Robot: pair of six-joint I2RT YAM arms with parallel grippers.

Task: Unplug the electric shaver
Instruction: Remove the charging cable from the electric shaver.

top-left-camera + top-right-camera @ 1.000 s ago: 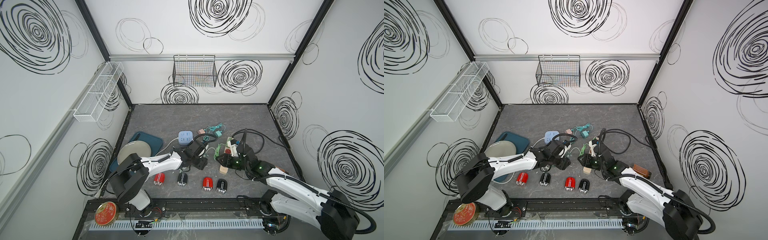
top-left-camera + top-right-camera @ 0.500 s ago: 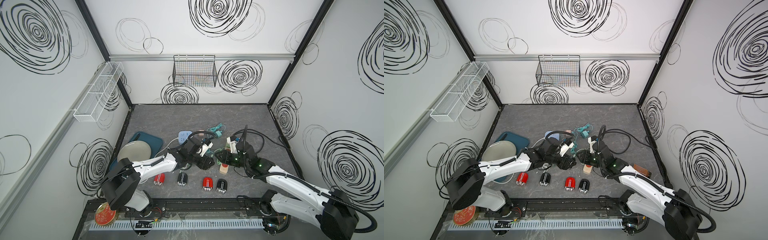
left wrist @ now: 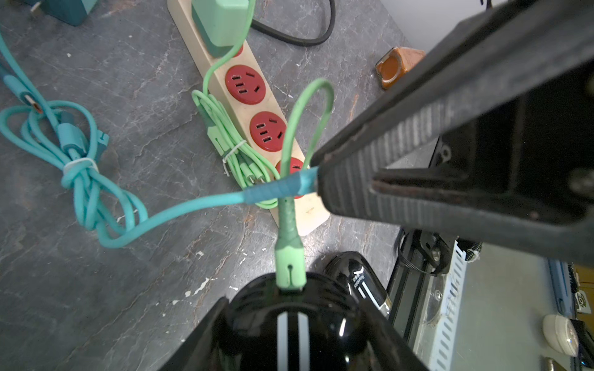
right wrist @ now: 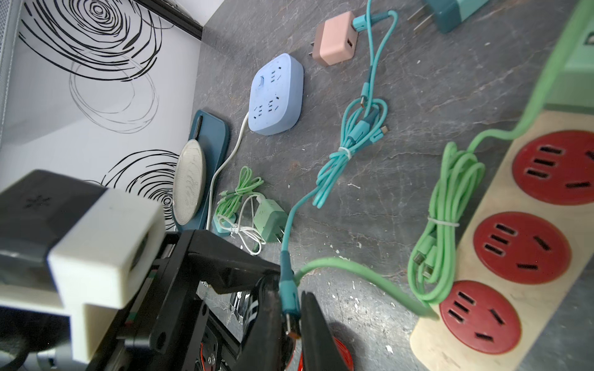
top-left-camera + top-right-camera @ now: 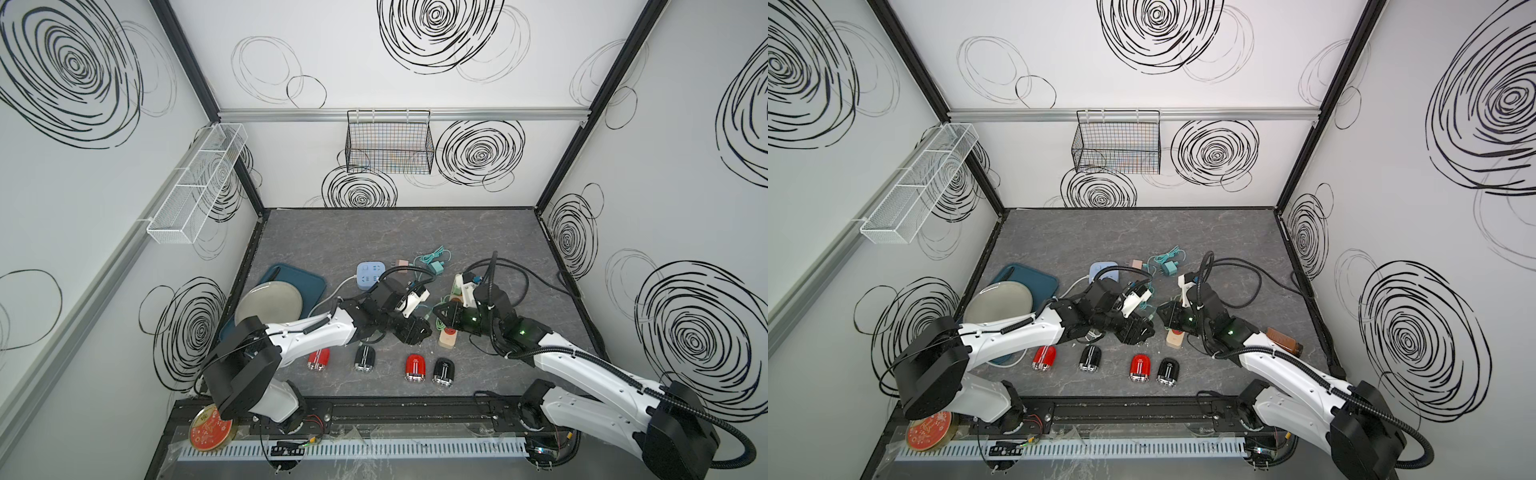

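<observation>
The green plug is in the shaver's end while my right gripper is holding the teal connector. Next, I let go of the teal connector and take hold of the green plug.
In the left wrist view my left gripper is shut on the electric shaver, a glossy black one with two white stripes. A light green plug sits in the shaver's end, and its green cable loops back over the wooden power strip. My right gripper is shut on a teal cable's connector, whose bare metal tip shows between the fingers. Its ribbed finger reaches in just above the green plug. In both top views the left gripper and right gripper meet beside the strip.
Several loose shavers lie along the front: red, black, red, black. A blue socket cube, pink adapter and teal adapter sit behind. A plate rests on a teal tray at left.
The left arm has swung right, carrying the shaver closer to the power strip. The right gripper's jaws have closed onto the teal connector.
</observation>
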